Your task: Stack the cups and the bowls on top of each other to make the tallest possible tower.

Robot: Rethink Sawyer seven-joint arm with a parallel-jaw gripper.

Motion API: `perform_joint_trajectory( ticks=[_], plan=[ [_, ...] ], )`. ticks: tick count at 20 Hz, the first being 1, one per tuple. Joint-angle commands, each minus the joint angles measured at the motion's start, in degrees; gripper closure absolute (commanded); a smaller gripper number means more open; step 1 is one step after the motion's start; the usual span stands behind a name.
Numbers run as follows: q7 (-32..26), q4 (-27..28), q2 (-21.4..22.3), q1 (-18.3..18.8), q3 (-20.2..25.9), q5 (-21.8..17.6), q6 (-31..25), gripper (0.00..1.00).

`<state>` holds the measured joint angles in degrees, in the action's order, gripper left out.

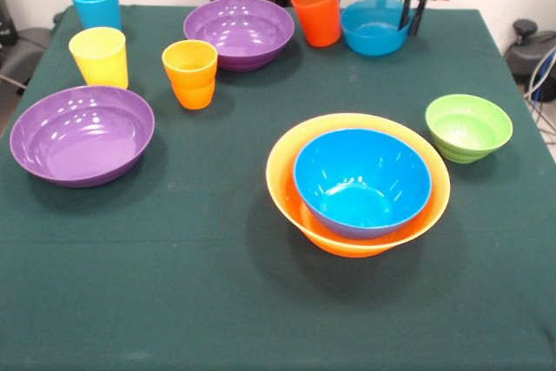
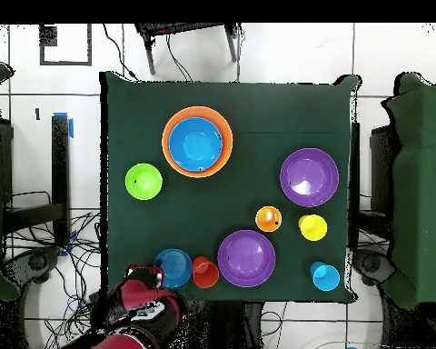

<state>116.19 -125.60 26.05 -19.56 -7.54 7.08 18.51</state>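
My gripper will lift the light blue bowl [image 1: 341, 25] away, and the red-orange cup [image 1: 317, 16], which tilts where it touches the bowl, should then settle upright.
The large orange bowl [image 1: 285, 155] stands right of the table's middle with the deep blue bowl [image 1: 362, 182] nested in it. My gripper [image 1: 409, 29] is at the far right, closed on the light blue bowl's rim. One finger is inside and one outside the right rim of the translucent light blue bowl [image 1: 372, 30]. The red-orange cup [image 1: 317, 13] stands just left of that bowl. Two purple bowls [image 1: 239, 32] [image 1: 82, 135], the orange cup [image 1: 190, 73], yellow cup [image 1: 99, 56] and light blue cup [image 1: 95, 3] stand on the left half. The green bowl [image 1: 468, 126] sits at the right. The overhead view shows the gripper [image 2: 153, 275] beside the light blue bowl [image 2: 174, 266].
The dark green cloth covers the table [image 1: 174, 301]. The light blue bowl sits close to the table's far edge by the robot. Chairs and cables surround the table in the overhead view.
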Motion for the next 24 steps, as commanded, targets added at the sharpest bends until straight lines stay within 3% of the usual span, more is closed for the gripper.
perform_joint_trajectory(
  ticks=[1, 4, 20, 24],
  plan=[
    [7.5, 1.3, 7.9, -1.4, 3.7, 2.4, -11.0, 1.00],
    [7.0, 1.1, 10.5, -1.1, 4.1, 1.8, -14.6, 1.00],
    [6.8, 3.0, 12.7, -0.4, 5.7, 0.1, -16.4, 1.00],
    [4.7, 3.8, 13.8, 4.0, 8.5, -2.6, -16.8, 1.00]
  ],
)
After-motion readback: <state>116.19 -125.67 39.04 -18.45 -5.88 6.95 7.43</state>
